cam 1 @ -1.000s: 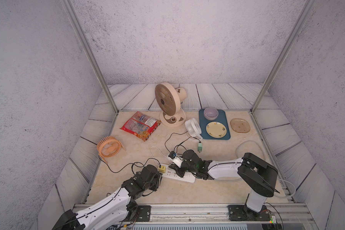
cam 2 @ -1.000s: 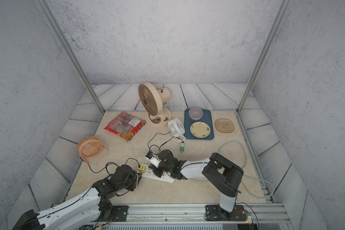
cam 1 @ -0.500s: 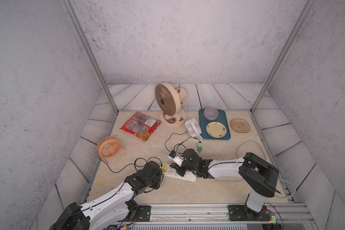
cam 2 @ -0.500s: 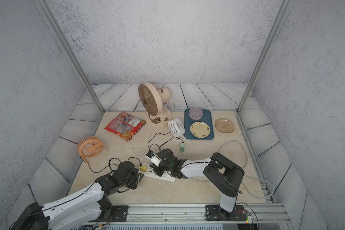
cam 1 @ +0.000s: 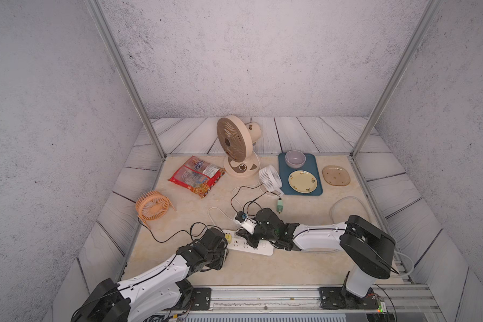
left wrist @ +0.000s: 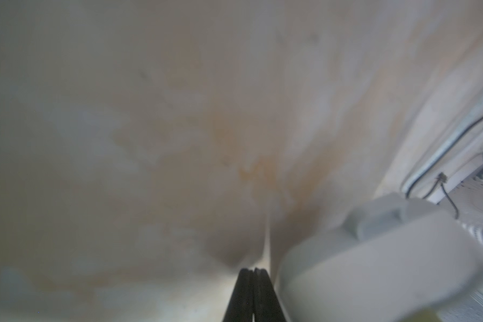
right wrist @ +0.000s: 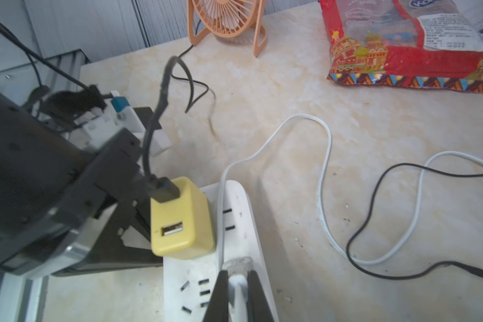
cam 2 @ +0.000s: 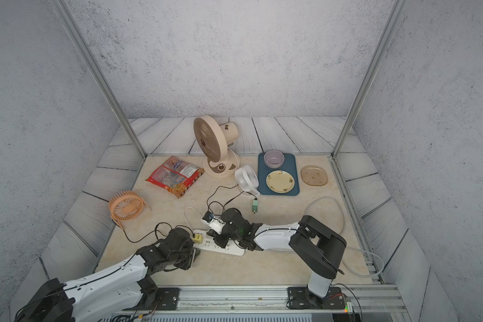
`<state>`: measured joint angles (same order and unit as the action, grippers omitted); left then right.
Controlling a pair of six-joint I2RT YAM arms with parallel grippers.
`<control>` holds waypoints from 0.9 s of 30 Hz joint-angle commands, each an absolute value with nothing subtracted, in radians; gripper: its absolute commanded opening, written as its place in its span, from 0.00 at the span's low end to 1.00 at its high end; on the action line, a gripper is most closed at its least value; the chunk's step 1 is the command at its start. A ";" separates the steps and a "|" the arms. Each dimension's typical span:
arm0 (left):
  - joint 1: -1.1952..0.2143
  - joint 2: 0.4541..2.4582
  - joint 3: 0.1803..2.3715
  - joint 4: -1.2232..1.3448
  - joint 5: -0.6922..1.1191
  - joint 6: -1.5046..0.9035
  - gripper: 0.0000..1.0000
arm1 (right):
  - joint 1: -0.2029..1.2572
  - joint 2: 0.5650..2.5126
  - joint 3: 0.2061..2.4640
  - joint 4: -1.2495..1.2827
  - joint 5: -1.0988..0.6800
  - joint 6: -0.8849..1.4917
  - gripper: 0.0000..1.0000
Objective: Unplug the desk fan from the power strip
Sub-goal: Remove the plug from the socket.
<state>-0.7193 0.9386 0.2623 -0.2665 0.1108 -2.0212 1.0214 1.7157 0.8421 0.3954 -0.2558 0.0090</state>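
The power strip's end (left wrist: 324, 265) is next to my closed left gripper, so next my left gripper opens and clamps the power strip's edge (cam 2: 199, 247) before my right gripper pulls the white plug.
The beige desk fan (cam 1: 234, 145) (cam 2: 209, 145) stands at the back. Its white cord (right wrist: 324, 167) loops over the table to a white plug (right wrist: 238, 267) seated in the white power strip (cam 1: 258, 247) (cam 2: 230, 248) (right wrist: 241, 220). My right gripper (cam 1: 251, 240) (cam 2: 220, 241) (right wrist: 237, 284) is shut on that plug. My left gripper (cam 1: 224, 251) (cam 2: 194, 254) (left wrist: 253, 274) is shut on nothing. It sits low over the tabletop, right beside the strip's left end (left wrist: 374, 264).
A yellow USB adapter (right wrist: 181, 220) with a black cable sits in the strip near the left end. An orange fan (cam 1: 152, 206), a snack bag (cam 1: 197, 175), a small white fan (cam 1: 269, 179), a green plug (cam 1: 280, 207), a blue tray (cam 1: 318, 178) and a brown dish (cam 1: 336, 175) lie around.
My left arm has moved forward to the strip's left end and its jaws have closed. The right gripper has stayed on the plug.
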 commanded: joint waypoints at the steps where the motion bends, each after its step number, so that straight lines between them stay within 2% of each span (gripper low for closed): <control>1: -0.709 0.943 0.225 -0.509 0.082 -1.978 0.10 | 1.022 1.702 0.844 0.478 -0.284 0.077 0.00; 8: -0.704 0.727 0.324 -0.736 0.008 -1.903 0.11 | 1.017 1.767 0.910 0.345 -0.189 0.100 0.00; 11: -0.704 0.599 0.312 -0.768 -0.018 -1.908 0.15 | 1.017 1.793 0.972 0.241 -0.126 0.116 0.00; 18: -0.707 0.457 0.248 -0.595 -0.044 -1.845 0.37 | 1.017 1.840 1.108 0.074 -0.089 0.181 0.00; 27: -0.707 0.554 0.195 -0.293 -0.010 -1.797 0.60 | 1.020 1.862 1.137 0.074 -0.102 0.246 0.00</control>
<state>-0.7136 0.5201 0.2241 -0.4255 -0.0181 -1.8248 1.0199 1.8572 1.1213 0.0650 -0.1043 0.2039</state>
